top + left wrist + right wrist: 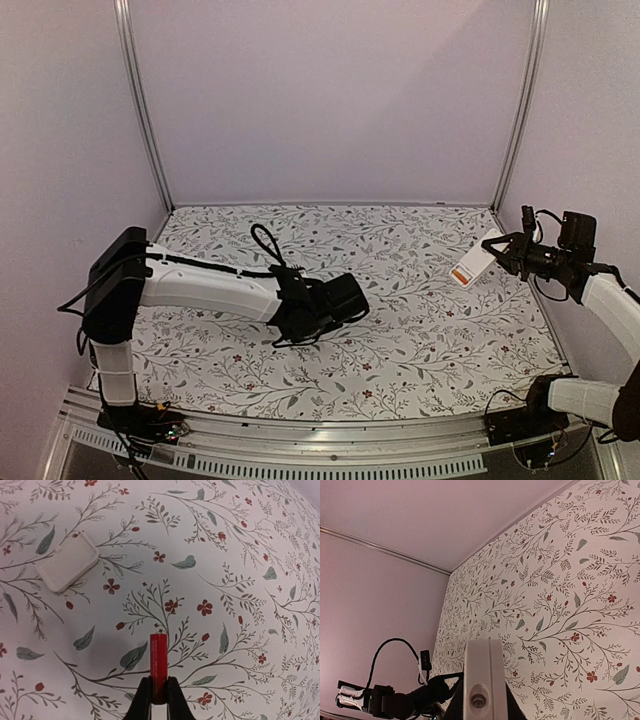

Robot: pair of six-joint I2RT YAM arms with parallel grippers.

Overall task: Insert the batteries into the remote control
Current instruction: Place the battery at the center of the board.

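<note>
The battery's red end [158, 640] points ahead of my left gripper, so next I put the battery down, turn my gripper around and retake it, the orange end [159, 699] leading.
My left gripper [159, 684] is shut on one orange-red battery [158, 662], which sticks out forward between the fingers, low over the floral table. In the top view this gripper [345, 300] is at the table's middle. The other battery is in the remote's open compartment. My right gripper [505, 250] is shut on the white remote control [473, 262] and holds it in the air at the far right, its open compartment showing, with an orange-red battery in it. In the right wrist view the remote [481, 675] is seen edge-on between the fingers of the right gripper [481, 700].
A small white rectangular plastic piece [67, 562] lies flat on the floral cloth, ahead and left of the left gripper. Walls with metal uprights [140, 100] close the table at the back and sides. The left arm [395, 700] shows in the right wrist view.
</note>
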